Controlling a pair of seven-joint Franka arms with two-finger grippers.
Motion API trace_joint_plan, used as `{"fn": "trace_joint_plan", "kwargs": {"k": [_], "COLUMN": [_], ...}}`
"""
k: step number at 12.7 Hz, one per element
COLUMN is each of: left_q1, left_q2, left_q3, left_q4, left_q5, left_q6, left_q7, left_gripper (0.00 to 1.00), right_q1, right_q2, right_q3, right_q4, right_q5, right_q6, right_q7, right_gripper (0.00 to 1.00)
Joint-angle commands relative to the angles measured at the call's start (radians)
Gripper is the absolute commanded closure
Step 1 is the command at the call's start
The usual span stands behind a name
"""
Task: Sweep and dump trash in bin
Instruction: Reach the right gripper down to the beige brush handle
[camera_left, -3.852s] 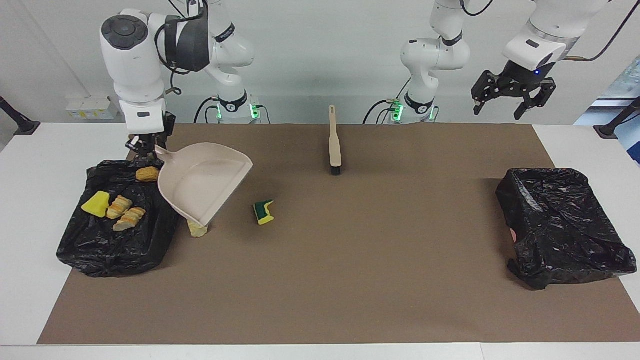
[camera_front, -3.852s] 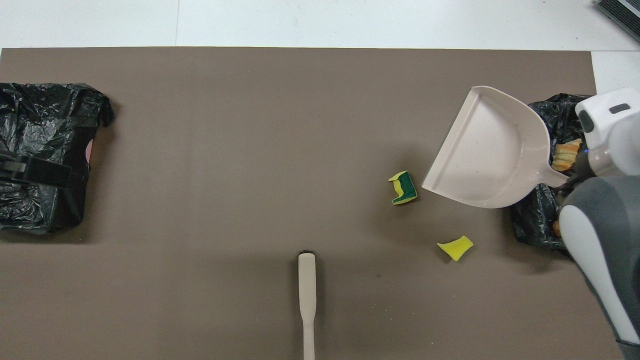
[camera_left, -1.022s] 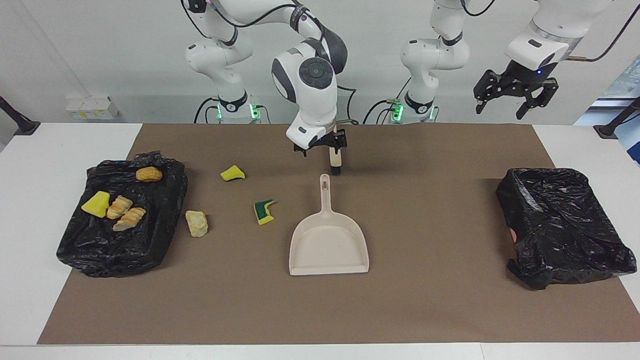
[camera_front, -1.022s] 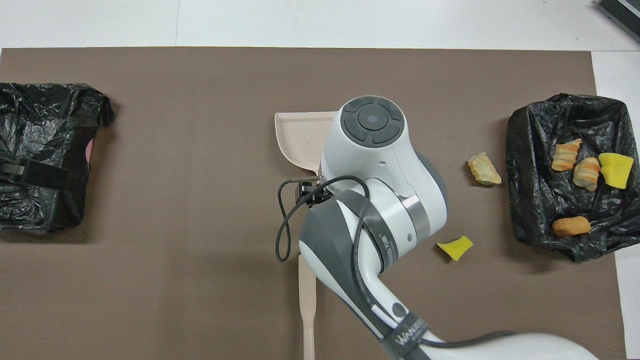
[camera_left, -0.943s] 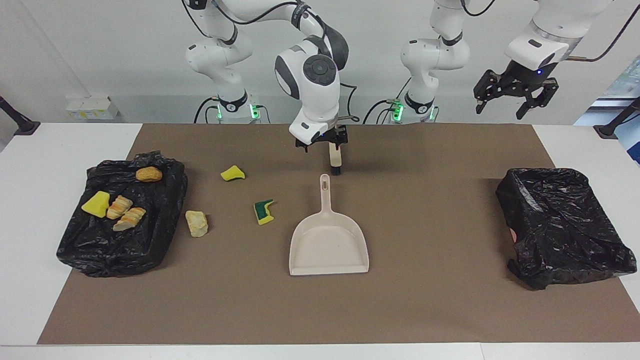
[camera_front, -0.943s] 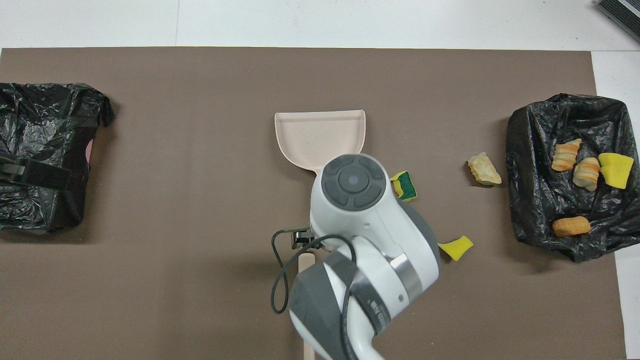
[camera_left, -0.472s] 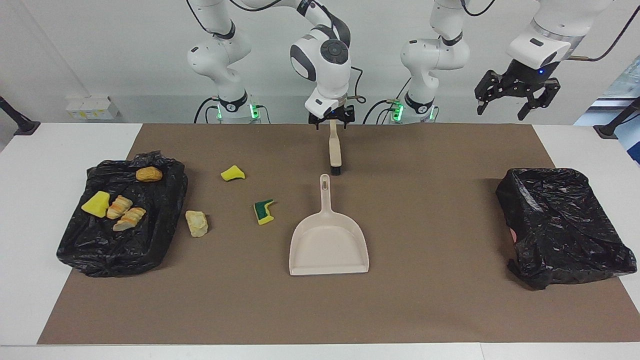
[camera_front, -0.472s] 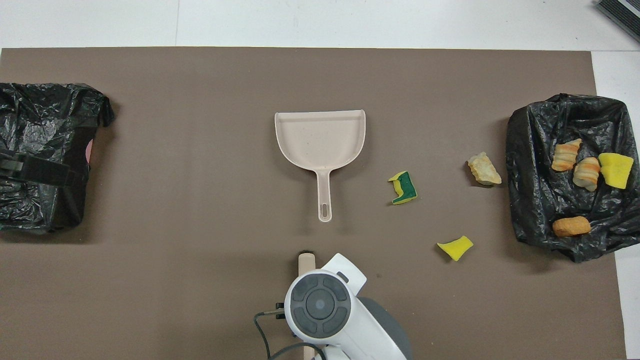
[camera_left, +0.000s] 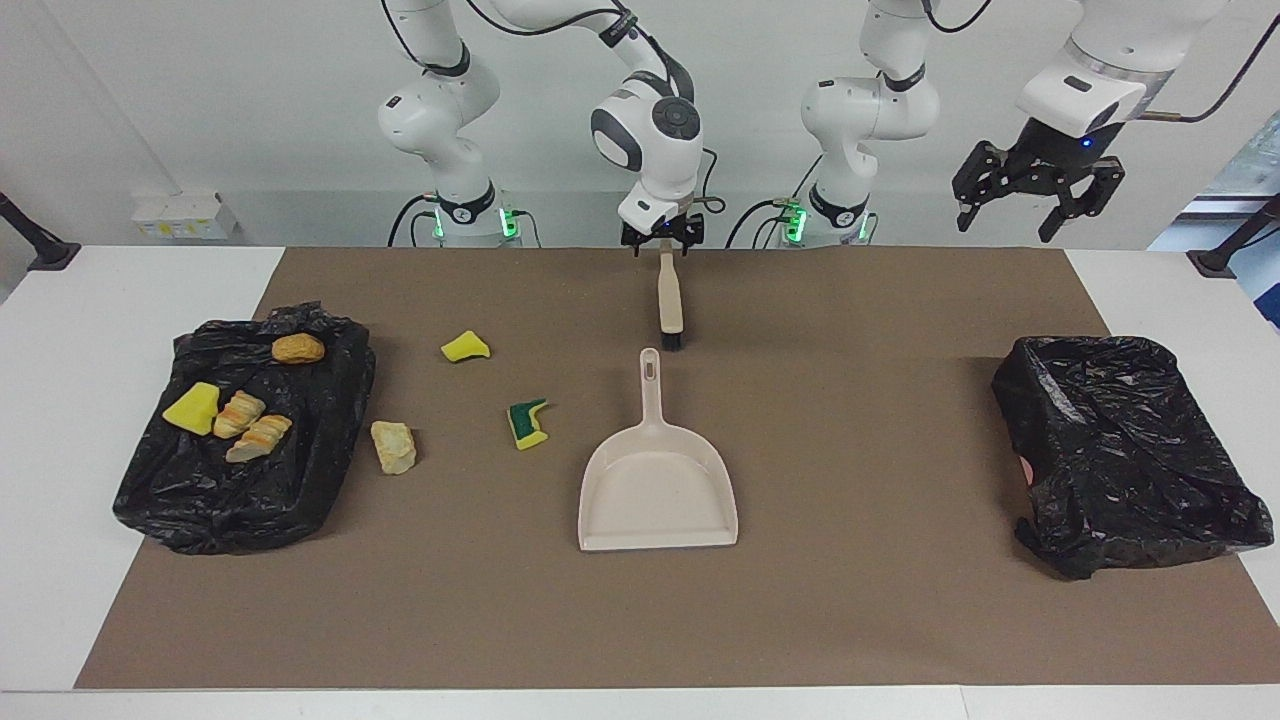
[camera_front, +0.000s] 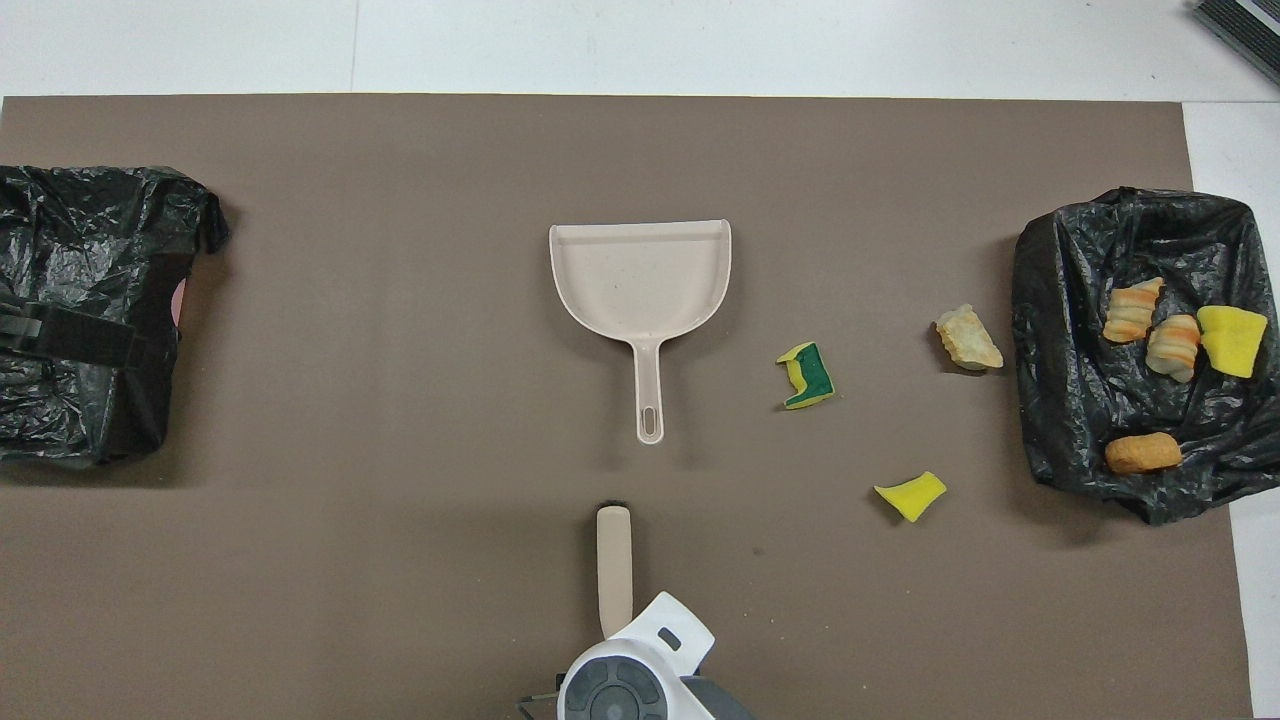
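The yellow sponge piece (camera_front: 912, 496) should slide over the beige dustpan's straight edge (camera_front: 641, 224) when the robot sweeps with the brush, because that edge is low and open.
Loose trash lies on the brown mat: a green-and-yellow sponge (camera_left: 527, 424) (camera_front: 808, 376), a yellow sponge piece (camera_left: 466, 347) (camera_front: 912, 495) and a tan bread chunk (camera_left: 393, 446) (camera_front: 967, 338). The black-bagged bin (camera_left: 300, 500) (camera_front: 1060, 420) at the right arm's end holds a yellow sponge (camera_left: 192, 408), striped bread pieces (camera_left: 250, 425) and an orange chunk (camera_left: 298, 348). My right gripper (camera_left: 663, 238) is open, low over the handle end of the beige brush (camera_left: 669, 300) (camera_front: 613, 565), a finger on each side. My left gripper (camera_left: 1035, 195) (camera_front: 60, 335) waits open in the air.
The beige dustpan (camera_left: 657, 487) (camera_front: 640, 275) lies flat mid-mat, handle toward the robots, just farther from them than the brush. A second black-bagged bin (camera_left: 1125, 450) (camera_front: 90, 250) sits at the left arm's end, under the left gripper. White table (camera_left: 60, 400) borders the mat.
The right gripper, which earlier held the dustpan by the bin, has left it on the mat and travelled along the brush to its handle end. The left arm has barely moved.
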Motion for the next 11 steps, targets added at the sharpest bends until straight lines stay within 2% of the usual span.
{"fn": "trace_joint_plan", "kwargs": {"k": [1, 2, 5, 8, 9, 10, 11], "left_q1": [0.008, 0.008, 0.001, -0.001, -0.001, -0.002, 0.001], "left_q2": [0.005, 0.005, -0.005, -0.007, -0.005, -0.007, -0.005], "left_q3": [-0.003, -0.003, -0.001, -0.001, -0.001, -0.001, -0.001], "left_q4": [0.017, 0.017, 0.008, 0.005, 0.006, 0.005, 0.005], "left_q5": [0.009, 0.009, 0.006, 0.006, 0.006, 0.004, 0.004], "left_q6": [-0.02, -0.023, -0.017, -0.02, -0.012, -0.014, -0.014], "left_q7": [0.01, 0.01, 0.01, 0.009, 0.009, 0.006, 0.003], "left_gripper": [0.0, 0.0, 0.0, 0.0, 0.0, 0.0, 0.0], "right_q1": [0.002, 0.002, 0.002, -0.001, -0.001, -0.003, -0.004], "right_q2": [-0.024, -0.021, -0.006, 0.008, 0.01, 0.019, 0.027], "right_q3": [-0.002, -0.002, -0.002, -0.002, -0.002, -0.002, -0.002], "right_q4": [-0.023, -0.02, 0.005, 0.02, 0.025, 0.042, 0.06], "right_q5": [0.048, 0.055, 0.055, 0.07, 0.072, 0.079, 0.099], "right_q6": [0.018, 0.02, 0.023, 0.026, 0.026, 0.021, 0.012], "right_q7": [-0.004, -0.013, -0.018, -0.068, -0.079, -0.064, -0.065], "right_gripper": [0.18, 0.24, 0.3, 0.46, 0.61, 0.92, 1.0]}}
